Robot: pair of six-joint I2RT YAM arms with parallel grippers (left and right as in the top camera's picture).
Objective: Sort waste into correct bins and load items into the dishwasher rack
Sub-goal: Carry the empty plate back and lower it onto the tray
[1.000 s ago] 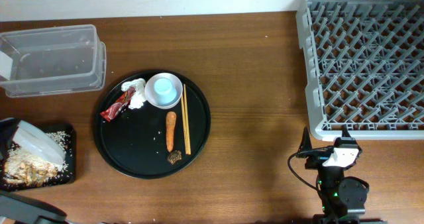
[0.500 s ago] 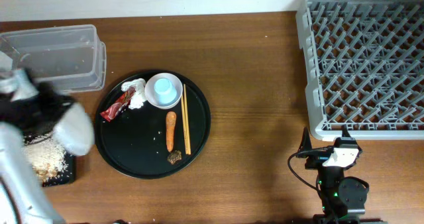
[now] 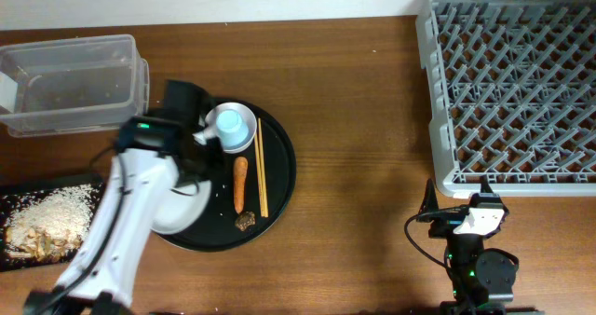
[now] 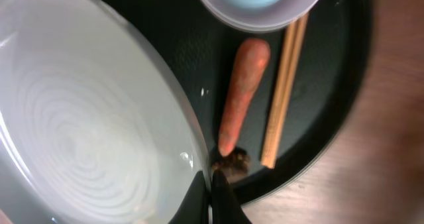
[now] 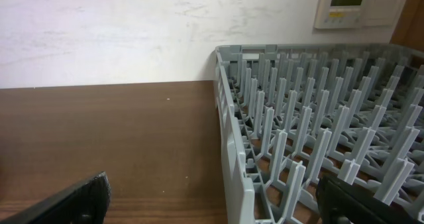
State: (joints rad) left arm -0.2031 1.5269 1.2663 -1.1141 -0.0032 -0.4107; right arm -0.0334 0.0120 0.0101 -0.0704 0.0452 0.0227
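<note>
The white plate (image 3: 182, 209) is above the round black tray (image 3: 216, 224) and clear of the carrot piece, so my left gripper should keep moving down until the plate sits on the tray.
My left gripper (image 4: 212, 192) is shut on the rim of the white plate (image 4: 79, 131) and holds it over the left half of the round black tray (image 3: 279, 166). In the overhead view the plate (image 3: 182, 211) shows under my left arm. Just past the fingertips lies the brown lump (image 4: 230, 161), with the carrot piece (image 4: 242, 91) and the chopsticks (image 4: 283, 85) beside it. The light blue cup (image 3: 230, 124) sits in the small white bowl (image 3: 246, 142). The red wrapper is hidden by my arm. My right gripper (image 5: 218, 204) is open and empty at the front left corner of the grey rack (image 3: 512, 82).
The clear tub (image 3: 74, 82) stands at the back left. The flat black tray (image 3: 47, 222) at the left edge holds pale rice-like scraps. Bare wood lies between the round tray and the rack.
My left arm has swung right from the flat black tray to above the round tray, carrying the plate. The right arm has not moved.
</note>
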